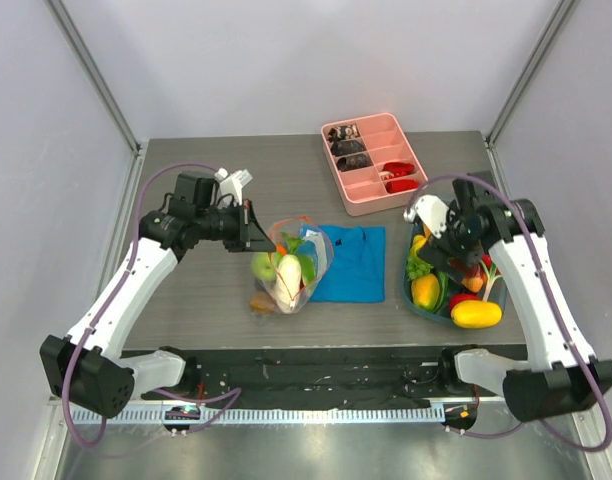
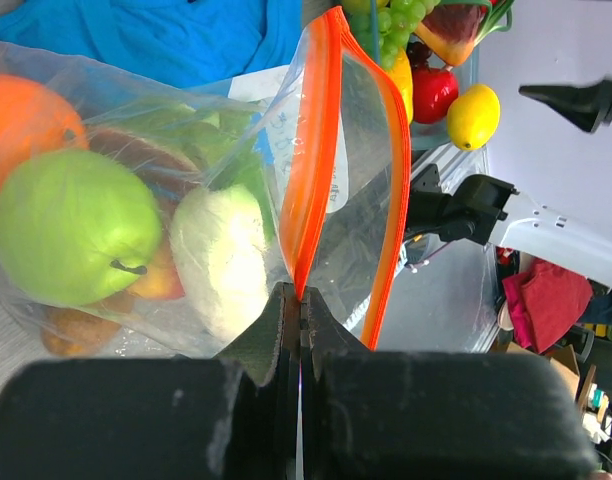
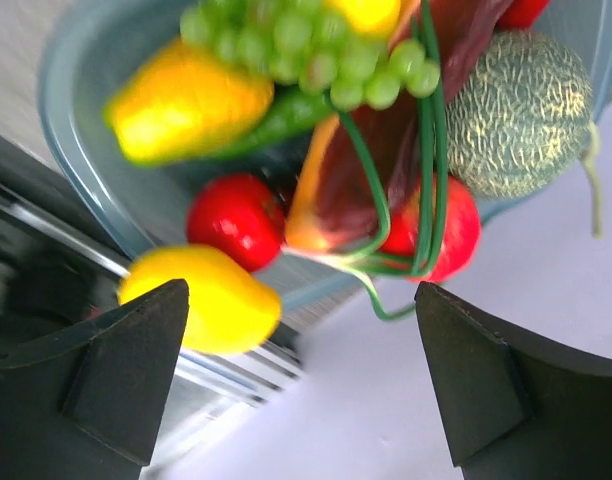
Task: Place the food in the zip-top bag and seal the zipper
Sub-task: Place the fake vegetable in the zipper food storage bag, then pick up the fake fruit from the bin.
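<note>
The robot's open right gripper should move next toward the long yellow fruit, which lies uncovered at the bowl's near edge [image 1: 470, 326], until the gripper's fingers straddle the long yellow fruit's sides [image 1: 476, 314].
The clear zip-top bag [image 1: 291, 268] lies mid-table with its mouth open, holding a green apple [image 2: 71, 240], an orange [image 2: 26, 120] and a white piece [image 2: 221, 260]. My left gripper [image 1: 258, 233] is shut on the orange-red zipper [image 2: 316, 150] at the end of the bag's rim; in the left wrist view [image 2: 301, 297] the strip runs between the closed jaws. More food fills a teal bowl [image 1: 410, 290]: grapes [image 3: 316, 40], a long yellow fruit [image 3: 201, 300], a red piece [image 3: 236, 220] and a melon [image 3: 516, 110]. My right gripper [image 1: 448, 262] hovers over the bowl, open and empty [image 3: 306, 345].
A folded blue cloth [image 1: 351, 262] lies between bag and bowl, partly under the bag. A pink divided tray [image 1: 376, 165] with small dark and red pieces stands at the back. A long yellow fruit [image 1: 476, 313] sits at the bowl's near edge.
</note>
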Tool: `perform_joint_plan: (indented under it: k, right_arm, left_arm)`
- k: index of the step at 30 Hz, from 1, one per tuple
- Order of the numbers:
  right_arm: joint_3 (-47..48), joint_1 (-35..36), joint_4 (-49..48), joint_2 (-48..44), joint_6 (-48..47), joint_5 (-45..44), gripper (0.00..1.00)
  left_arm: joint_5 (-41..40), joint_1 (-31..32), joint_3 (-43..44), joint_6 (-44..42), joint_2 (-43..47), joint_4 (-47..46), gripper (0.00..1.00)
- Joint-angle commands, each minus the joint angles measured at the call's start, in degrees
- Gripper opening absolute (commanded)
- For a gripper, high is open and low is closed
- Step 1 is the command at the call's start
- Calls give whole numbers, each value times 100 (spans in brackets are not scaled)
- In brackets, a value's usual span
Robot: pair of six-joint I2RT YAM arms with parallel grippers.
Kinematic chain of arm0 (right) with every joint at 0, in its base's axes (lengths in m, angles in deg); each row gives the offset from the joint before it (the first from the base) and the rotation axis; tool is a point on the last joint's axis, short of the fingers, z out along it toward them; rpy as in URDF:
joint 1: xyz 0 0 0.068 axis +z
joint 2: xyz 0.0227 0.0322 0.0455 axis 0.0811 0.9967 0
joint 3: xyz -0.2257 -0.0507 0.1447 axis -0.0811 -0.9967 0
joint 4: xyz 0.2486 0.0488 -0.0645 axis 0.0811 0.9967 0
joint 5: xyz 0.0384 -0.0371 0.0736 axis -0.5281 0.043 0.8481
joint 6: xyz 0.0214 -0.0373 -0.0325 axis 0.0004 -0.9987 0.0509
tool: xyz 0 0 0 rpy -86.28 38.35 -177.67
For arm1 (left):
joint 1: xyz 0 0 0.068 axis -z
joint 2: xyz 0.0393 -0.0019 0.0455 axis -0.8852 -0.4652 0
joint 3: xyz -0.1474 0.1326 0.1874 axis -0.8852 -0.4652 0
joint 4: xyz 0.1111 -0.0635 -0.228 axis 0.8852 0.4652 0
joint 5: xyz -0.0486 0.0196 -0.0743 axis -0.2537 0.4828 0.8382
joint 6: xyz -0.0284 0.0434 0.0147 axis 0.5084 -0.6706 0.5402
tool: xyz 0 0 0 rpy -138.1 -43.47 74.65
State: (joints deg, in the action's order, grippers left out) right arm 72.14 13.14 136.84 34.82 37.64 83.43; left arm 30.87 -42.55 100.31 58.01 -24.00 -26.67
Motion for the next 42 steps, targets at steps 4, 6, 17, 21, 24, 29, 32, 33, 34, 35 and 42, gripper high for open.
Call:
perform_joint_plan:
  k: [4,6,17,21,24,29,32,33,34,35,42]
  right_arm:
    - [-674,3,1012,-714,-1543,-1290,99]
    - [-867,3,1013,-907,-1858,-1545,98]
    - [-2836,3,1039,-2515,-3652,-2205,98]
    - [-2969,3,1022,-2438,-3715,-1996,98]
    - [-2881,3,1030,-2061,-3495,-1610,94]
    - [-2652,3,1030,-1436,-3311,-993,84]
    - [-2626,3,1022,-1224,-3345,-826,79]
    - [-2678,3,1021,-1224,-3380,-808,77]
    - [-2713,12,1021,-1233,-3433,-782,75]
    - [-2740,12,1021,-1250,-3538,-773,73]
    - [-2881,56,1013,-1277,-3793,-598,70]
  left_arm:
    - [153,-39,56,-144,85,-247,0]
    - [162,-39,21,-127,103,-273,1]
    - [145,-30,30,-39,32,-344,0]
    - [101,-30,21,-13,68,-370,0]
    - [83,-30,-14,31,85,-396,0]
    - [66,-30,4,31,112,-388,0]
    - [48,-39,30,-4,120,-361,0]
    - [31,-39,21,-13,120,-370,0]
    - [30,-30,21,-13,120,-353,0]
    - [22,-30,21,-21,112,-352,0]
    - [4,-30,-5,-4,68,-352,0]
